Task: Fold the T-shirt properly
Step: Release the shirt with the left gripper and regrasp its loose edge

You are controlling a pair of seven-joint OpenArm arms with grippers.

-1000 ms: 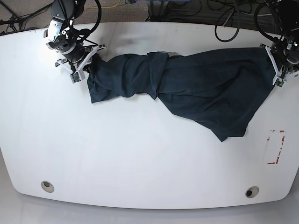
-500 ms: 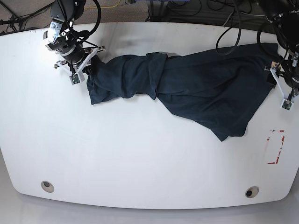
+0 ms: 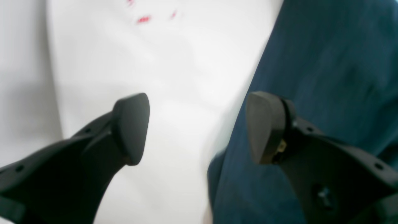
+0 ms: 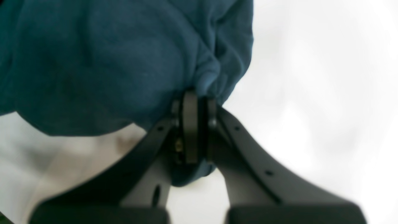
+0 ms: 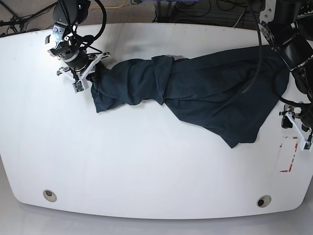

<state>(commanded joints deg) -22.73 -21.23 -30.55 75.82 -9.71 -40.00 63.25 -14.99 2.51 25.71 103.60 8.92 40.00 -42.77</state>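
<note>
My grippers will draw the T-shirt (image 5: pixel 215 90) out into a long creased band when they lift and carry both its ends forward, because a loose fold (image 5: pixel 163 78) runs across its middle.
The dark navy T-shirt (image 5: pixel 205 93) lies crumpled and stretched across the back half of the white table (image 5: pixel 146 161), bunched into a twisted roll on the left. My right gripper (image 5: pixel 91 73) is at the shirt's left end, shut on a pinch of fabric; the right wrist view shows the gripper (image 4: pixel 194 102) with its jaws pressed together on the T-shirt (image 4: pixel 108 62). My left gripper (image 5: pixel 295 123) hovers past the shirt's right edge. In the left wrist view this gripper (image 3: pixel 199 129) is open and holds nothing, one finger over bare table, the other over the T-shirt's (image 3: pixel 326 77) edge.
A red-marked rectangle (image 5: pixel 288 154) is on the table at the right, just in front of the left gripper; red marks (image 3: pixel 143 19) also show in the left wrist view. Two round holes (image 5: pixel 49 195) (image 5: pixel 264 201) sit near the front edge. Cables (image 5: pixel 239 19) hang behind the table.
My left gripper has let go of the shirt's right edge and moved toward the table's front, now open. The right gripper keeps its hold and has barely shifted.
</note>
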